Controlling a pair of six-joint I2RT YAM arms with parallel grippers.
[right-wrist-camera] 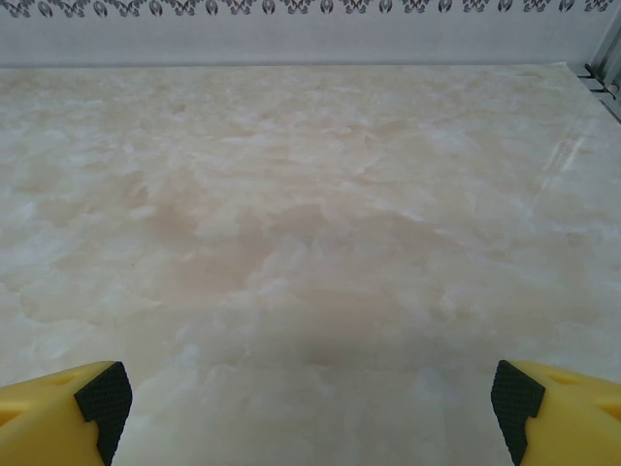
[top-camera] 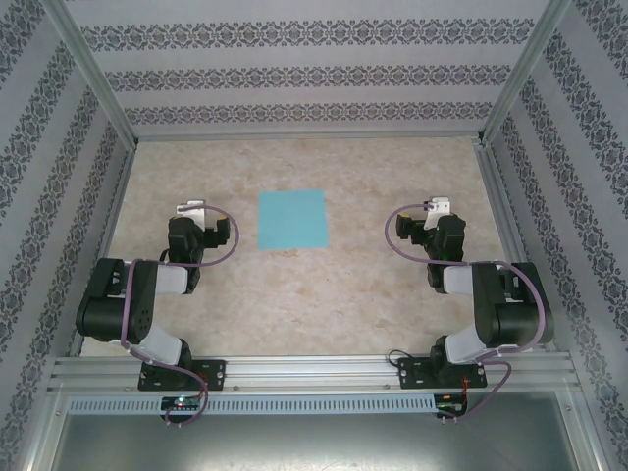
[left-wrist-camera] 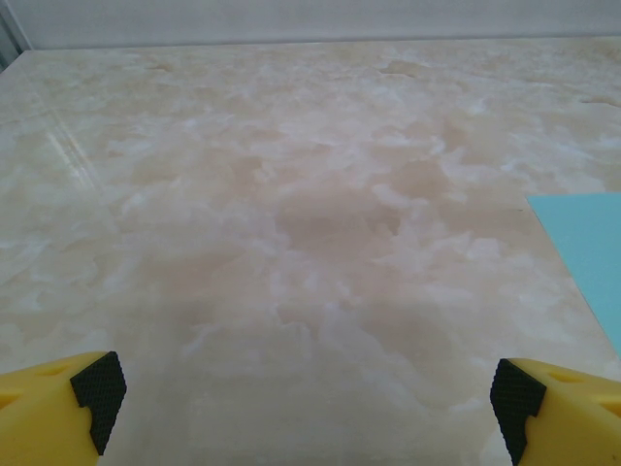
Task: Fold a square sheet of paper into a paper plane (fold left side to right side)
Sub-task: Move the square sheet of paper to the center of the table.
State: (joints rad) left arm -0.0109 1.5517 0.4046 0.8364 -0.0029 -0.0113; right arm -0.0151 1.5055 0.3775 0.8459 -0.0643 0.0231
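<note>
The square sheet [top-camera: 292, 220] is nearer to the back wall than to the near bar. Next, my left gripper pulls the sheet toward the bar before folding it.
The square sheet of paper [top-camera: 291, 219] is light turquoise-blue and lies flat and unfolded on the table, between the two arms, nearer the left one. Its left edge shows as a blue corner [left-wrist-camera: 587, 252] at the right of the left wrist view. My left gripper [top-camera: 192, 212] is to the left of the sheet, apart from it, and stands open [left-wrist-camera: 309, 403] with bare table between its yellow fingers [left-wrist-camera: 68, 408]. To the right of the sheet, well apart from it, my right gripper [top-camera: 435, 210] also stands open [right-wrist-camera: 310, 403] over bare table. No paper plane shape exists.
The marble-patterned table [top-camera: 314, 294] is boxed in by patterned walls [top-camera: 304, 69] at the back and sides, with aluminium posts [top-camera: 108, 103] at the corners. An aluminium rail [top-camera: 314, 373] at the near edge carries both arm bases.
</note>
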